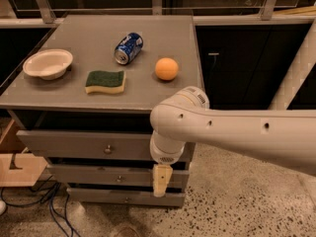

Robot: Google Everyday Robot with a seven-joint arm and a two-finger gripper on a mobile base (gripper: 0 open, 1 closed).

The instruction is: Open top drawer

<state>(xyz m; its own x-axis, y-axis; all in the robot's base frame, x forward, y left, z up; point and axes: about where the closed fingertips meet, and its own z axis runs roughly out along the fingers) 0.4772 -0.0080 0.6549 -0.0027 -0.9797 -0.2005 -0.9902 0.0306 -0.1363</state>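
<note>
I should move back toward the knob and go up to the top drawer's front point(137, 146) before I pull, because my gripper's fingers are hanging too low, by the lower drawer fronts point(145, 185).
The top drawer point(64, 144) is the wide grey front just under the cabinet top, with a small round metal knob point(107, 149). A dark gap shows above its front. My gripper point(161, 180) hangs down from the white arm point(222, 132), in front of the drawer fronts at the cabinet's right side. It is to the right of the knob and lower, over the middle drawer point(98, 176). It holds nothing that I can see.
On the cabinet top point(89, 38) lie a white bowl point(48, 63), a green and yellow sponge point(105, 81), a blue can on its side point(128, 47) and an orange point(166, 68). A bottom drawer point(108, 196), cables point(44, 201) and a wooden box point(15, 157) are at the left.
</note>
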